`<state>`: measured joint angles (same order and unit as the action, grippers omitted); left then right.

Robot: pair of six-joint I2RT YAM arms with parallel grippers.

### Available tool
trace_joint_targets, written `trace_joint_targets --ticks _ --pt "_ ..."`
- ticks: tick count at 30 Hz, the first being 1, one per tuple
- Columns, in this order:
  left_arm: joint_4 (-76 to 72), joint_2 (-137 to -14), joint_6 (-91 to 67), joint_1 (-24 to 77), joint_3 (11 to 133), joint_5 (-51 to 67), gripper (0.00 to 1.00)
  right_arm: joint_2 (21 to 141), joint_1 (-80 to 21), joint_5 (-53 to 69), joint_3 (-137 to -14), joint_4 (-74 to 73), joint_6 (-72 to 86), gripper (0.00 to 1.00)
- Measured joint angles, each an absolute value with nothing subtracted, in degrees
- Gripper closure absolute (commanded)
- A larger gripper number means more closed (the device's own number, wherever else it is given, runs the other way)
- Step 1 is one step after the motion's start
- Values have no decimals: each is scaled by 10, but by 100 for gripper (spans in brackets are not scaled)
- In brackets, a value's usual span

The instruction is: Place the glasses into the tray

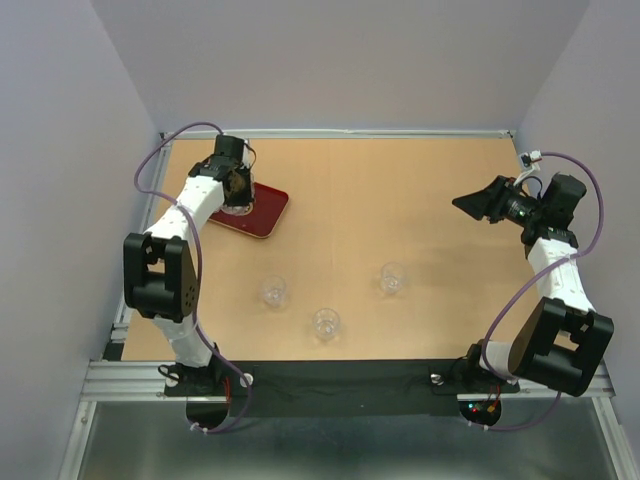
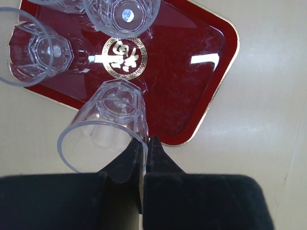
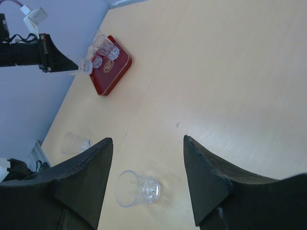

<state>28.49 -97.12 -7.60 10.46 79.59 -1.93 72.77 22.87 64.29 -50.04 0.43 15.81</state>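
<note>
I should keep lowering the glass in my left gripper until the glass's base (image 2: 120, 101) rests, then let go, because the base of the glass is over the tray's near part (image 2: 97, 82), clear of the other glasses.
The dark red tray (image 1: 268, 213) lies at the far left of the table, its gold emblem (image 2: 124, 56) showing in the left wrist view. My left gripper (image 2: 145, 143) is over it (image 1: 236, 187), shut on the rim of a clear glass (image 2: 115, 117) whose base is over the tray's (image 2: 201, 96) near part. Three more glasses stand in the tray (image 2: 127, 14) (image 2: 41, 50) (image 2: 67, 4). Three glasses stand on the table (image 1: 273, 291) (image 1: 326, 322) (image 1: 392, 278). My right gripper (image 1: 470, 203) is open and empty, raised at the right (image 3: 147, 139); one glass (image 3: 136, 188) shows below its fingers.
The grey wall runs close behind and left of the tray. In the right wrist view, another glass (image 3: 76, 142) and the tray (image 3: 111, 67) show further off. The black strip (image 1: 340, 385) runs along the table's near edge.
</note>
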Motion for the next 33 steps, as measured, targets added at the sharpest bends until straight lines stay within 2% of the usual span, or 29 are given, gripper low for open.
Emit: trace_joint_targets --ticks 14,18,21,33 --pt "263 -1047 -58 105 804 -86 99 728 229 643 -500 4 158 34" --pt "260 -1062 -58 105 814 -99 91 728 229 643 -500 4 158 34" --pt "258 -1070 -58 105 820 -109 82 728 229 643 -500 4 158 34" --pt "250 -1081 -58 105 825 -123 60 728 235 643 -500 4 158 34"
